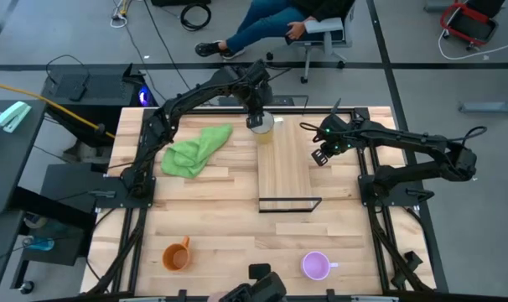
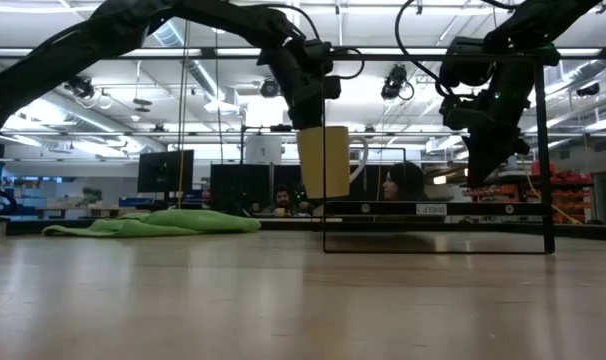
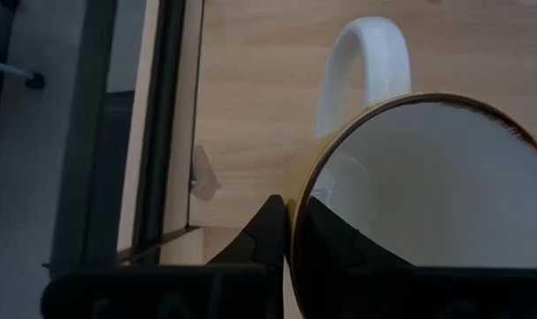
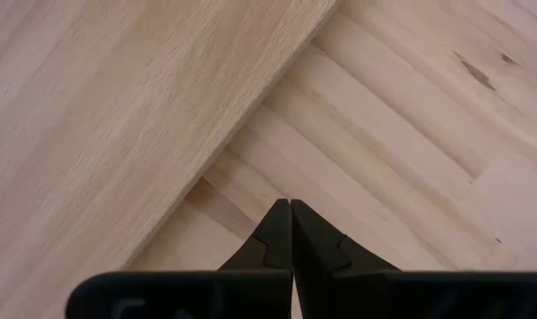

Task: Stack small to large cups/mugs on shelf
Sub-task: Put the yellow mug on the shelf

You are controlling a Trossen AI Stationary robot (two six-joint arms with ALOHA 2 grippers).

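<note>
The yellow mug sticks out partly over the shelf's long edge (image 2: 322, 197), so my left gripper should put it down, open, and push the mug's side (image 2: 304, 165) further onto the shelf.
The yellow mug (image 2: 323, 160), white inside, is upright over the far end of the light-wood shelf (image 1: 283, 164), in my left gripper (image 1: 256, 117), which is shut on it. The shelf's black frame (image 1: 289, 204) stands at its near end. My right gripper (image 1: 321, 155) is shut and empty, above the table just right of the shelf's right edge (image 4: 251, 106). The orange mug (image 1: 177, 256) and the light purple mug (image 1: 315, 266) stand on their bases near the table's front edge. My left gripper pinches the yellow mug's rim (image 3: 295, 221) with one finger inside (image 3: 339, 252) and one outside (image 3: 264, 239). The fingers come from above, pointing down, about a quarter turn round the rim from the handle (image 3: 366, 62). The mug is upright; its base is held clear above the shelf.
A green cloth (image 1: 195, 149) lies on the table left of the shelf. A seated person (image 1: 275, 21) is beyond the table's far edge. Bare tabletop (image 1: 237, 243) lies between the shelf's near end and the two mugs.
</note>
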